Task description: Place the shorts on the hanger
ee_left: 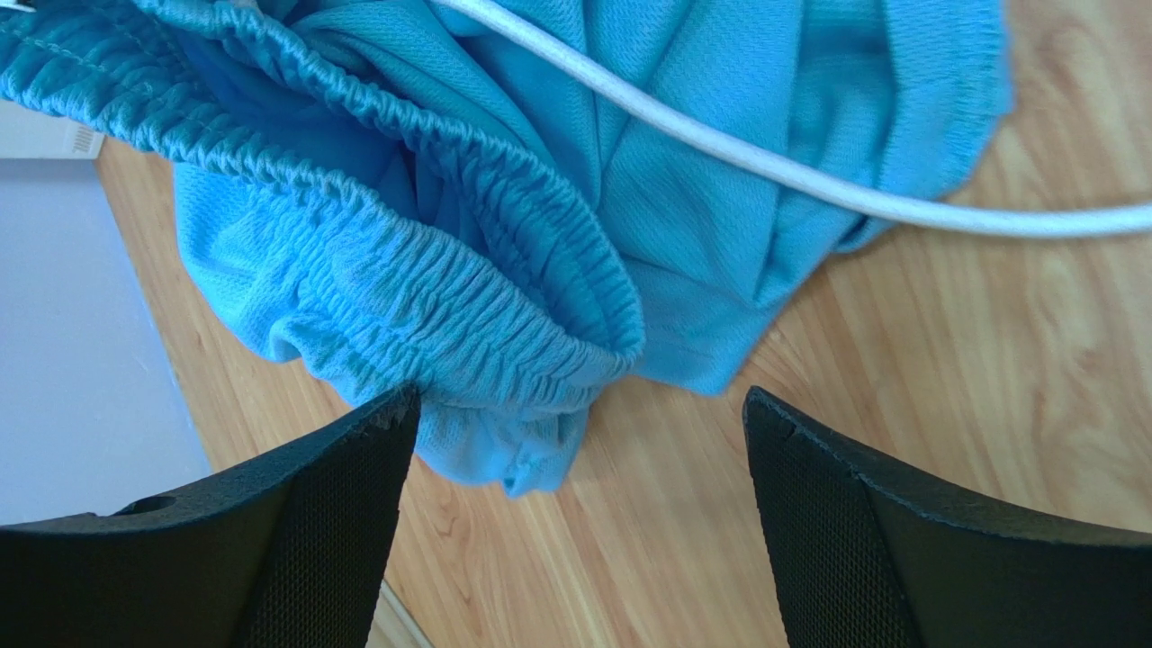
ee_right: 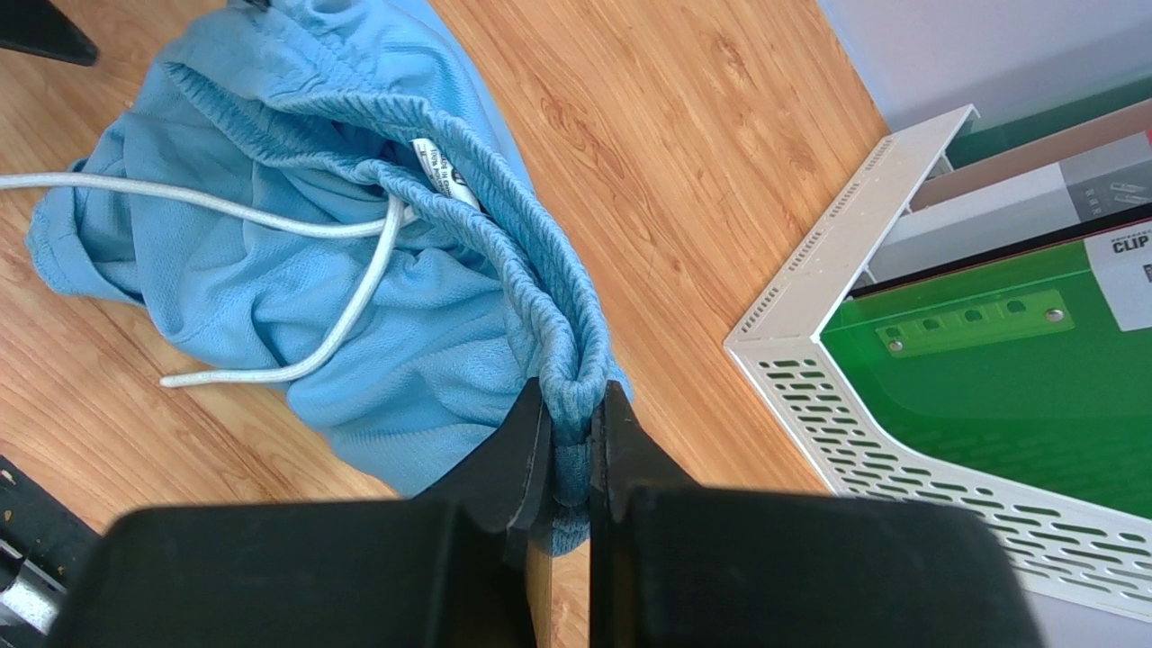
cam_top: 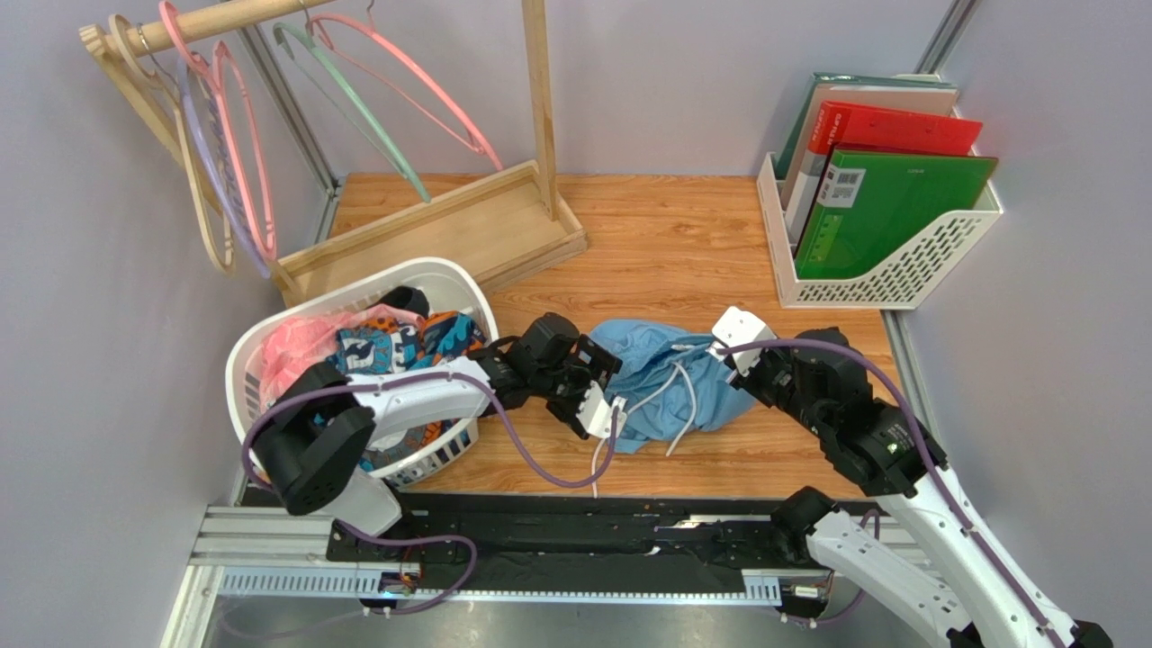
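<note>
I should take the waistband's loose end (ee_left: 595, 354) with my left gripper before both grippers lift the waistband and spread the shorts, because the shorts lie crumpled (cam_top: 652, 354) and that end is loose.
The light blue shorts (cam_top: 672, 378) lie crumpled on the wooden table between my two grippers, with the white drawstring (ee_right: 271, 216) trailing loose and the white label (ee_right: 440, 169) showing inside the waistband. My right gripper (ee_right: 575, 405) is shut on the elastic waistband at the shorts' right edge. My left gripper (ee_left: 579, 405) is open at the shorts' left edge, low over the table. A fold of waistband (ee_left: 446, 290) lies just ahead of its left finger (ee_left: 338, 473), and nothing is between the fingers. The salmon-pink hanger (cam_top: 473, 135) hangs on the wooden rack at the back left.
A white laundry basket (cam_top: 257, 358) with a pink garment and patterned cloth stands beside my left arm. The wooden rack's base (cam_top: 446, 230) is behind it, with mint-green, wooden and other pink hangers above. A white file holder (cam_top: 893, 277) with green and red folders stands at the back right.
</note>
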Robot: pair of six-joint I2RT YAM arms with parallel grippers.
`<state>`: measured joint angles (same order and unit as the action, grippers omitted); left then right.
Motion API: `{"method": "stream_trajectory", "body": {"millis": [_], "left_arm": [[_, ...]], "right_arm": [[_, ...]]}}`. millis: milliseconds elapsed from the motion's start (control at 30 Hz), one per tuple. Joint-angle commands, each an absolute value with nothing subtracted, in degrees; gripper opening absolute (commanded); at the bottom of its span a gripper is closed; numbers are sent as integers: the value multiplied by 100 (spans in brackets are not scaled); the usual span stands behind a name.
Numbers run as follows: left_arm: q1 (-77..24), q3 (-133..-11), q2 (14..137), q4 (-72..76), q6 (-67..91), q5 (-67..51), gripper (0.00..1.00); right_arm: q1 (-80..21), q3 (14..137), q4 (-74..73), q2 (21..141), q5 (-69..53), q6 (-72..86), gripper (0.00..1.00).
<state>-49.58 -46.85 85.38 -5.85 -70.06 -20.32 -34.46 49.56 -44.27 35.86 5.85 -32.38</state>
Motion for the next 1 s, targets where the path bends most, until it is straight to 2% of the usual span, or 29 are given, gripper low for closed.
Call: {"method": "stream_trajectory", "body": {"millis": [0,33,133,167,233,267,300,433,700,867,900,933,967], "left_arm": [[-5062,-4912,8999,518,-7163,-1899,91],[-5080,-4965,9165,579,-7050,-1864,90],[-5106,-5272,9333,546,-6533,-1759,69],[-5098,-5369,9343,493,-6365,-1680,47],[-5089,-5729,9299,30,-5927,-1486,28],[-5071,-5852,9247,-191,-5732,-1468,3],[-4993,-6080,9185,-359,-5539,-1485,0],[-4703,-6652,8738,-1596,-4451,-2064,0],[-4044,-7909,8007,-3004,-3175,-2628,0],[-3709,-8604,7963,-3707,-3259,-2829,2],[-3700,-8535,7937,-3787,-3383,-2995,11],[-3718,-8438,7919,-3762,-3427,-3041,36],[-3822,-8203,7902,-3718,-3480,-3050,44]], "right_arm": [[-3366,4922,-4175,3472,554,-3076,0],[-3366,4922,-4192,3463,536,-3067,0],[-3349,4931,-4184,3472,519,-3059,0],[-3340,4939,-4175,3463,527,-3050,0],[-3314,4957,-4175,3480,536,-3015,0],[-3296,4974,-4175,3480,527,-2997,0],[-3270,4992,-4157,3480,536,-2980,0],[-3199,5054,-4017,3516,615,-2971,0],[-2497,5800,-3403,3866,554,-3199,0],[-1462,6644,-3296,4507,-480,-3024,0],[-1398,6679,-3313,4578,-588,-3015,0],[-1363,6688,-3340,4614,-676,-3015,0],[-1354,6636,-3436,4649,-807,-3015,0]]}}
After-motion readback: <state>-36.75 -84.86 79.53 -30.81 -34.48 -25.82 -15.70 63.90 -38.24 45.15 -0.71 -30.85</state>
